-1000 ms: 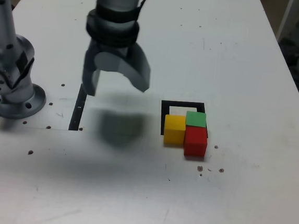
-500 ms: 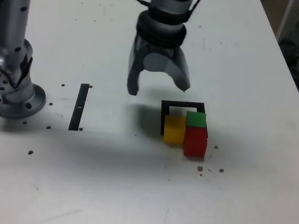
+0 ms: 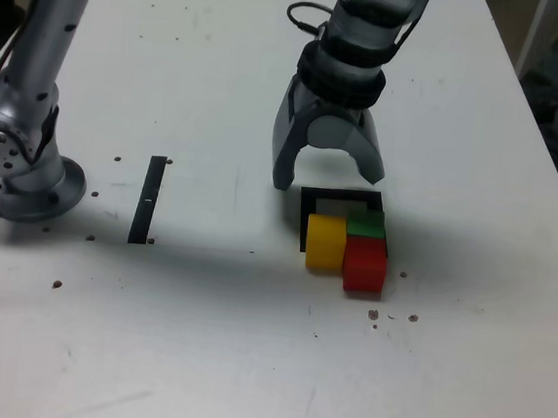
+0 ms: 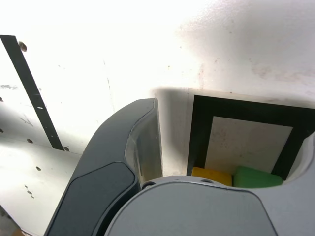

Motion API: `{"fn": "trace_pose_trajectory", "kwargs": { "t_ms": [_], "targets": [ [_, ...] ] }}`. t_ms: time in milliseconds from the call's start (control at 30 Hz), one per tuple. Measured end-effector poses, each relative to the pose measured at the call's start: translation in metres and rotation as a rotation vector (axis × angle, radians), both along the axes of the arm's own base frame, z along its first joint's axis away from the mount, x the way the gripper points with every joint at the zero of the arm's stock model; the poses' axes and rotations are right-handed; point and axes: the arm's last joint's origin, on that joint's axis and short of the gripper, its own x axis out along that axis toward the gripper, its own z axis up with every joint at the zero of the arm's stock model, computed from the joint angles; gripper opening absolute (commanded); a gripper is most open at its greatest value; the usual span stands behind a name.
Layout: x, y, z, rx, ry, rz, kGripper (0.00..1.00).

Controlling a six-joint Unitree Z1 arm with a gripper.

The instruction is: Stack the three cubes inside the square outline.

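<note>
The robot's open gripper hangs by the outline's far edge and the red cube lies past the outline's near edge, so next the gripper moves toward the exterior camera over the red cube.
My gripper hangs open and empty just above the far edge of the square outline. The yellow cube and the green cube rest side by side on the outline's near part. In front of the green one, touching it, the red cube lies mostly outside the outline. None is stacked. The wrist view shows one dark finger beside the square outline, with the yellow cube and green cube peeking past the gripper body. The red cube is hidden there.
The arm's base stands at the exterior view's left, with a narrow black strip beside it on the white table. The table's right edge runs close to dark objects beyond it.
The gripper has swung from above the black strip towards the exterior view's right and come down over the outline, staying open. The cubes have not moved.
</note>
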Motion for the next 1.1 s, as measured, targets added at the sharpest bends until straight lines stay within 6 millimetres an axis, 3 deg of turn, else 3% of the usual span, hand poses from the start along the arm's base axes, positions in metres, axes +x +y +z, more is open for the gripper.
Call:
{"fn": "trace_pose_trajectory", "kwargs": {
  "t_ms": [300, 767, 1100],
  "targets": [
    [0.005, -0.005, -0.013, -0.033, 0.019, -0.001, 1.00],
    [0.005, -0.044, -0.016, -0.070, 0.011, -0.058, 1.00],
    [0.005, -0.058, -0.017, -0.084, 0.008, -0.075, 1.00]
  ]
}}
